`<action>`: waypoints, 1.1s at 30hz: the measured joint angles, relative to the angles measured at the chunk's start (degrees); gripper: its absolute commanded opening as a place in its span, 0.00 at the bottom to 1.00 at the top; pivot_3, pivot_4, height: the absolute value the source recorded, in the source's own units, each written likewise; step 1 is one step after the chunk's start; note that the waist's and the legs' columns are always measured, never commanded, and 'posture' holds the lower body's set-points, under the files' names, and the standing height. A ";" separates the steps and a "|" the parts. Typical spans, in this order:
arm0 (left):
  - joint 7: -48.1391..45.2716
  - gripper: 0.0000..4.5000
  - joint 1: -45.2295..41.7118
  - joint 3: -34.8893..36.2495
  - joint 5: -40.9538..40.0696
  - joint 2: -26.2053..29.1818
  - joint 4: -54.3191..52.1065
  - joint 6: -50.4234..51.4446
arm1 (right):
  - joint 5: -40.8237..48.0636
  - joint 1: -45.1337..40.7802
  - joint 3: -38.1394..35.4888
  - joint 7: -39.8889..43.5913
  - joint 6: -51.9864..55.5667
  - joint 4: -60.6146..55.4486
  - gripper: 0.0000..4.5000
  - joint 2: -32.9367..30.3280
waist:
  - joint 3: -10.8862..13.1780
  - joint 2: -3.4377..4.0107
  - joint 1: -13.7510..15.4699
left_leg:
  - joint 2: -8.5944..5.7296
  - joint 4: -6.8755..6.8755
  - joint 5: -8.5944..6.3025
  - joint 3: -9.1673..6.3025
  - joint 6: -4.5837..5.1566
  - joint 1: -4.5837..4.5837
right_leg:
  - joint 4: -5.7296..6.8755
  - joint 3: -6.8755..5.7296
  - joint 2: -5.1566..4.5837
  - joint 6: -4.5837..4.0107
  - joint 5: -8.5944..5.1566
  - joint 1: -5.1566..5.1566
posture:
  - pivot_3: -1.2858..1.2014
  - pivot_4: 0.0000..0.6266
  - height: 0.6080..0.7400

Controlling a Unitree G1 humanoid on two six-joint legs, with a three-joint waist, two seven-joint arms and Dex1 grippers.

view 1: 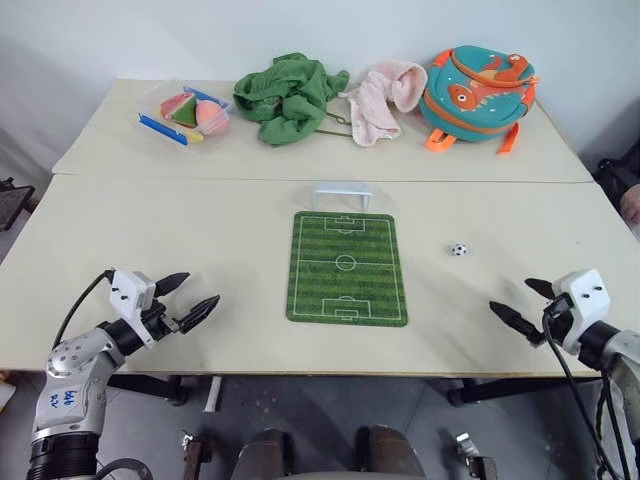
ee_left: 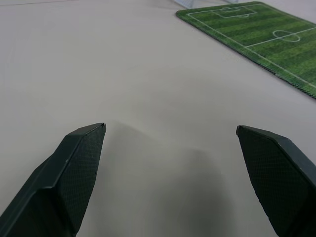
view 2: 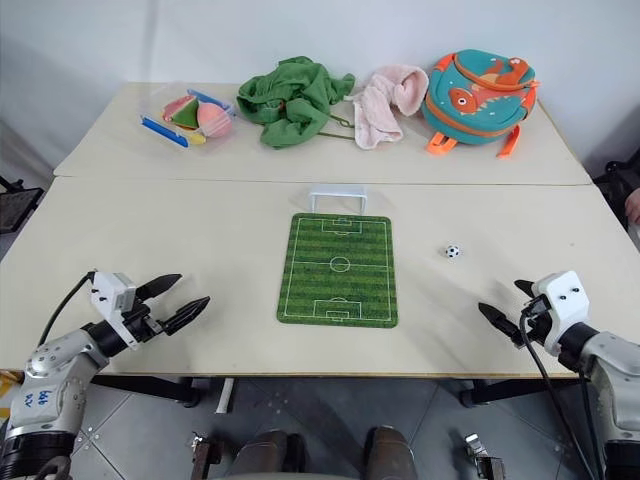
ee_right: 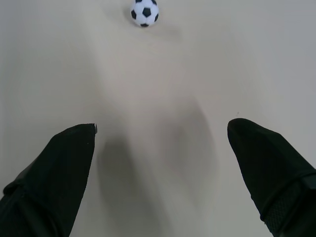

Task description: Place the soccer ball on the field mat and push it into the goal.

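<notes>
The tiny soccer ball (view 1: 459, 249) will roll along the green field mat (view 1: 347, 269) into the goal when the robot pushes it, because the mat lies flat up to the goal.
The green field mat (view 1: 347, 268) lies flat in the middle of the near table, its white pitch lines showing. The small white goal (view 1: 342, 193) stands at the mat's far end. The tiny soccer ball (view 1: 458, 250) rests on the bare tabletop to the right of the mat, and it also shows ahead of my right fingers as a black-and-white ball (ee_right: 144, 12). My right gripper (view 1: 520, 304) hovers open near the table's front right edge, some way short of the ball. Near the front left edge my left gripper (view 1: 186, 298) stands open, empty, with the mat's corner (ee_left: 256, 34) ahead of it.
On the far table lie a clear tray of colourful toys (view 1: 186, 110), a crumpled green cloth (view 1: 290, 95), a pink cloth (view 1: 382, 98) and a teal and orange backpack (view 1: 478, 92). A seam (view 1: 300, 178) runs between the two tables.
</notes>
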 measured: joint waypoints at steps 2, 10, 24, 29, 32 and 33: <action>-0.38 1.00 0.01 0.09 -0.26 0.66 -0.44 0.15 | 0.00 -0.04 0.00 -0.01 0.03 0.03 0.99 0.00 | 0.00 0.00 0.00 | 0.00 0.00 0.00 0.00 0.00 0.00 | 0.00 0.00 0.00 0.00 0.00 0.00 | 0.52 0.24 1.00; 2.12 1.00 -3.31 2.23 -2.33 0.66 -0.41 3.00 | 0.71 -1.18 -0.02 -1.02 3.39 -0.50 0.99 0.00 | 0.00 0.00 0.66 | -0.03 0.02 0.00 0.00 0.00 0.00 | 0.01 0.01 0.00 0.00 0.00 0.00 | 0.52 0.24 1.00; -16.67 1.00 -12.98 -4.15 -5.96 -3.69 2.13 -5.57 | -0.40 -25.02 9.27 -2.04 10.18 4.68 0.99 1.62 | 0.05 0.08 0.82 | -0.28 0.09 0.00 0.04 0.00 -0.08 | 0.04 -0.05 0.04 0.00 0.00 -0.06 | 0.52 0.24 1.00; -22.55 1.00 -15.06 -4.98 -7.95 -4.99 4.70 -7.24 | -5.39 -31.50 13.64 -1.52 4.48 19.39 0.99 2.80 | 0.07 0.10 0.77 | -0.29 0.09 0.00 0.04 0.00 -0.14 | 0.04 -0.15 0.04 0.00 0.00 -0.06 | 0.52 0.24 1.00; -24.73 1.00 -15.20 -5.30 -8.78 -5.89 4.86 -7.97 | -7.31 -33.75 14.63 -0.75 1.16 26.23 0.99 3.02 | 0.08 0.10 0.60 | -0.27 0.10 0.00 0.02 -0.01 -0.15 | 0.04 -0.18 0.05 0.00 0.00 -0.06 | 0.52 0.24 1.00; -24.82 1.00 -15.15 -5.37 -8.78 -5.90 4.83 -7.99 | -7.81 -34.26 14.98 -0.38 0.32 27.78 0.99 3.21 | 0.08 0.11 0.44 | -0.27 0.09 0.00 0.01 -0.01 -0.15 | 0.04 -0.17 0.04 0.00 0.00 -0.06 | 0.52 0.24 1.00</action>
